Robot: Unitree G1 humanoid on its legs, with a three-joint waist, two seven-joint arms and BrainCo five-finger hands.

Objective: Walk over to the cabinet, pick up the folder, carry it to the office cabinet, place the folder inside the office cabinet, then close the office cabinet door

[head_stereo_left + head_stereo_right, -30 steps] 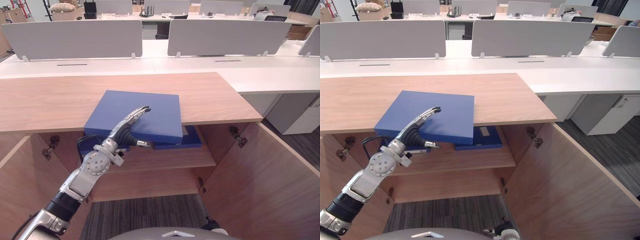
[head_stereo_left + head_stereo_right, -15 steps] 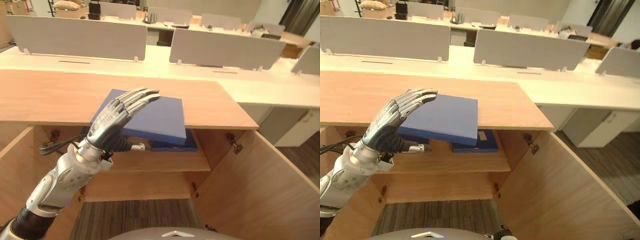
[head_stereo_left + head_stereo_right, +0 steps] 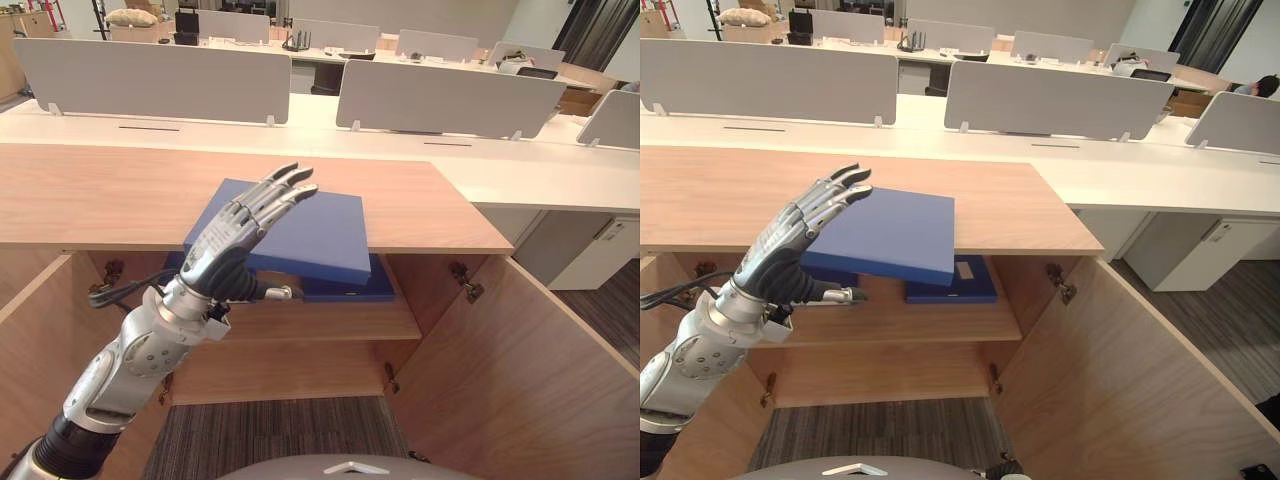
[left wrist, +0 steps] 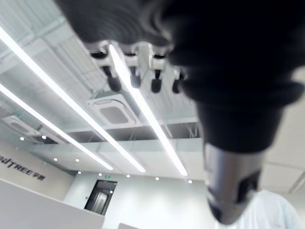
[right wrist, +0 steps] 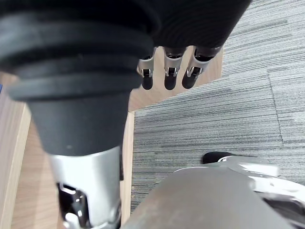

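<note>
The folder's near edge (image 3: 335,274) sticks straight out past the cabinet top, but the blue folder (image 3: 315,228) won't stay flat: it will tip up steeply when I hold it between both hands.
A blue folder (image 3: 305,230) lies askew on top of the open wooden office cabinet (image 3: 440,205), its near edge jutting out past the cabinet top. It rests on the cabinet top, above a second blue folder (image 3: 352,291) on the shelf (image 3: 330,325). My left hand (image 3: 235,238) is raised in front of the tilted folder's left part, back toward me, fingers (image 4: 133,71) straight and spread, thumb low by the shelf edge; it is open and holds nothing. My right hand (image 5: 171,67) hangs low over the carpet beside the cabinet's wood, open with nothing in it.
Both cabinet doors stand open: the right door (image 3: 510,370) swings out toward me, the left door (image 3: 35,340) at the other side. White desks (image 3: 560,165) with grey partition panels (image 3: 450,100) run behind the cabinet. Grey carpet (image 3: 290,435) lies below.
My left hand has risen and turned from edge-on to back toward me, its fingers still open in front of the folder. The folder has stayed put; the camera shifted a little.
</note>
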